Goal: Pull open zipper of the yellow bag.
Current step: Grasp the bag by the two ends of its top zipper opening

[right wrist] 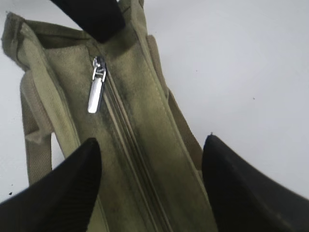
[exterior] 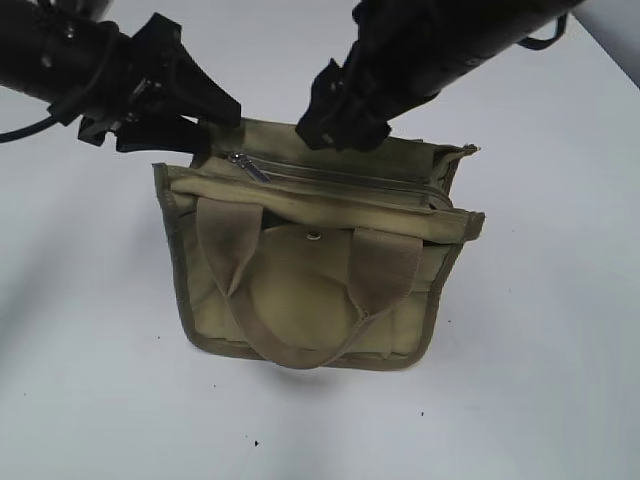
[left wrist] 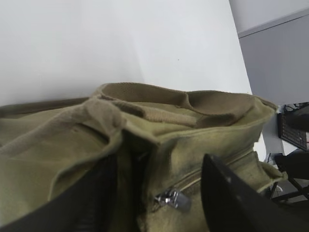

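Note:
The closed zipper (exterior: 345, 182) goes in a straight line along the top of the olive green bag, so the pull tab (exterior: 249, 167) will slide to the zipper's far end and open a slit when the robot pulls.
The olive green bag (exterior: 300, 290) stands on the white table with its zipper (exterior: 340, 180) running along the top. The silver pull tab (exterior: 247, 166) lies at the track's left end. My left gripper (exterior: 205, 125) is open around the bag's top left corner. In the left wrist view its fingers (left wrist: 231, 203) bracket the fabric, with the pull tab (left wrist: 172, 198) between them. My right gripper (exterior: 335, 125) hangs over the middle of the top. It is open, its fingers (right wrist: 241, 193) straddling the zipper (right wrist: 135, 154) with the pull tab (right wrist: 95, 92) ahead of them.
One wide webbing handle droops in a loop over the bag's front, with a metal snap (exterior: 314, 236) between its ends. White table (exterior: 100, 380) surrounds the bag. The table's far right edge (exterior: 610, 40) meets a grey floor.

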Robot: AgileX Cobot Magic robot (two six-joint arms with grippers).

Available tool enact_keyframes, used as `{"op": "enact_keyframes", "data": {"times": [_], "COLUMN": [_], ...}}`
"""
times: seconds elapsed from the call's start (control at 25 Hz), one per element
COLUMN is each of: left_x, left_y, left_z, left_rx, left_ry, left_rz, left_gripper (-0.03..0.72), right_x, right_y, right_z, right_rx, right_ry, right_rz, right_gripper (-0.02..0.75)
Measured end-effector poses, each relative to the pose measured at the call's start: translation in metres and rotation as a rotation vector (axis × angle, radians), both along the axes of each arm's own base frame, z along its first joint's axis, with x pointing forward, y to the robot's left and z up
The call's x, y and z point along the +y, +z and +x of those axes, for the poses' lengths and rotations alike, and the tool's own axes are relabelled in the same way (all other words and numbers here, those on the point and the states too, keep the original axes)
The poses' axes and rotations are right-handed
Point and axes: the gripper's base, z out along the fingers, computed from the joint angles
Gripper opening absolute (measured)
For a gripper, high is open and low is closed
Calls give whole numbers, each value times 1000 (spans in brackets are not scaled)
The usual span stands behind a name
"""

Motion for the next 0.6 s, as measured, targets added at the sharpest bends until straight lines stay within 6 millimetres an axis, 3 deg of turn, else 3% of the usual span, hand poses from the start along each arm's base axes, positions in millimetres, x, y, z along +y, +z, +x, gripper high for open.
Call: {"op": "enact_keyframes", "data": {"times": [0.12,0.24,0.48,0.6], "left_x": [-8,-15,-17,-19], "left_y": [-6,-5,1,5], "left_z": [5,7,10,10], "left_rx": [10,0,-28,-21], "left_ry": [1,21,17,-5], "left_rz": [-9,-28,-30,-42], "left_gripper": [410,337,43,32], "right_x": [13,26,45,47], "right_y": [-8,-14,-24,-30], "right_z": [13,20,22,23], "right_rx": [0,-7,-13,1], "right_ry": [5,26,76,79], "right_rz": [2,-1,-13,-21], "right_gripper": [511,510,428,408]}}
